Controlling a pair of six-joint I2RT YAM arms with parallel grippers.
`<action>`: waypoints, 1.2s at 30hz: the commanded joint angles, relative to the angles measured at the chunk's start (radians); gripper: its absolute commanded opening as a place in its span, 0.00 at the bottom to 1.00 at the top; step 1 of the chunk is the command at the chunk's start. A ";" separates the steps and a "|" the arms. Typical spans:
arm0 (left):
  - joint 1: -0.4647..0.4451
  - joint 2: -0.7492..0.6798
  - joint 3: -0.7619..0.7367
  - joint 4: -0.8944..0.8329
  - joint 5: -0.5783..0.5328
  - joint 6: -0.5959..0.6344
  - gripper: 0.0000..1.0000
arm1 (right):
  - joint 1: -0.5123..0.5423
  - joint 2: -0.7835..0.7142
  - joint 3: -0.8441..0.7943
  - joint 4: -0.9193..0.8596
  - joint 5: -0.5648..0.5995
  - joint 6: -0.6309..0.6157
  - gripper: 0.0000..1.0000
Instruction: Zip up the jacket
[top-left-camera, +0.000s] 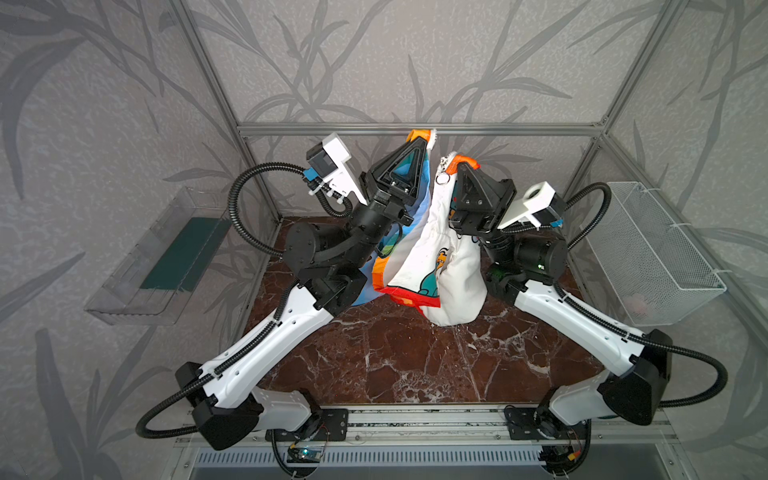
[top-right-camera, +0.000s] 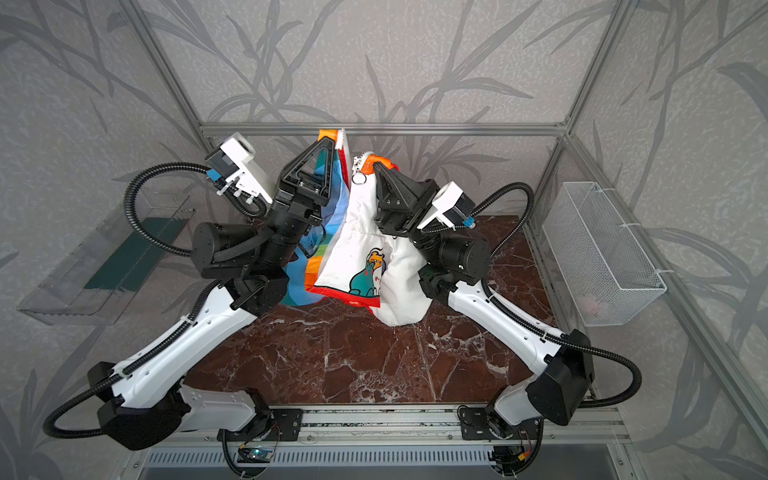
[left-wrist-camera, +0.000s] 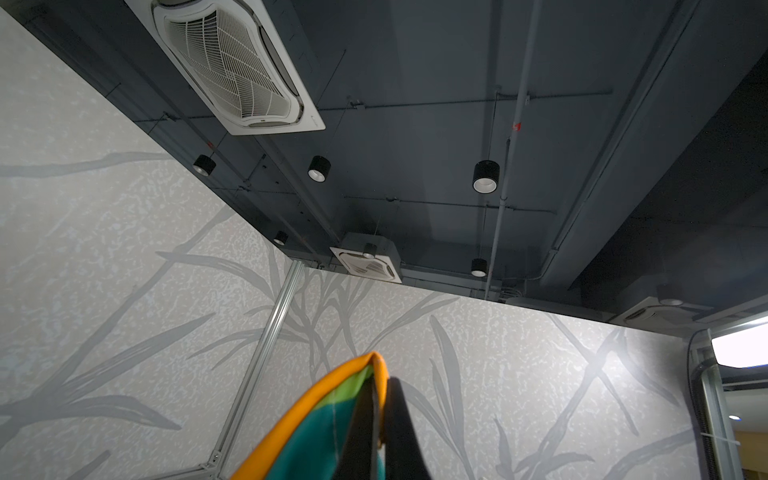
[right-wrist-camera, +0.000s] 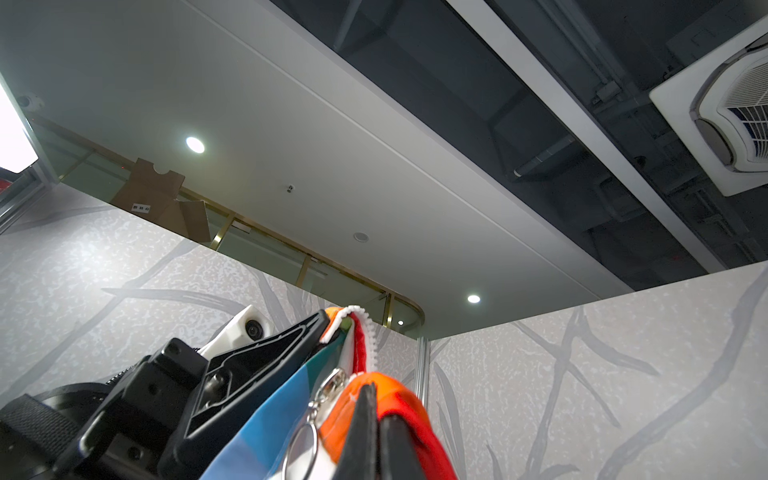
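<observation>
Next, my left gripper brings the rainbow front corner down next to the ring pull and keeps it there, because the corner is above and apart from the ring pull.
The jacket hangs open in the air over the marble table, its white padded bottom clear of the marble. My left gripper is shut on the orange-edged rainbow front corner, raised highest at the back. Just to its right and lower, my right gripper is shut on the other front edge, on orange-red fabric. The ring pull dangles between the two grippers. White zipper teeth run along the free edge, unjoined.
A metal frame bar crosses right behind the raised grippers. A clear plastic tray hangs on the left wall, and a white wire basket on the right wall. Bare marble lies in front of the jacket.
</observation>
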 joint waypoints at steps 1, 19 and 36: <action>-0.028 -0.019 0.038 -0.076 -0.019 0.092 0.00 | -0.002 -0.033 0.015 0.040 -0.003 0.003 0.00; -0.070 -0.028 0.025 -0.050 -0.063 0.173 0.00 | -0.003 -0.060 -0.017 0.058 0.018 0.001 0.00; -0.075 -0.035 0.015 -0.030 -0.057 0.158 0.00 | -0.003 -0.056 -0.017 0.058 0.032 0.003 0.00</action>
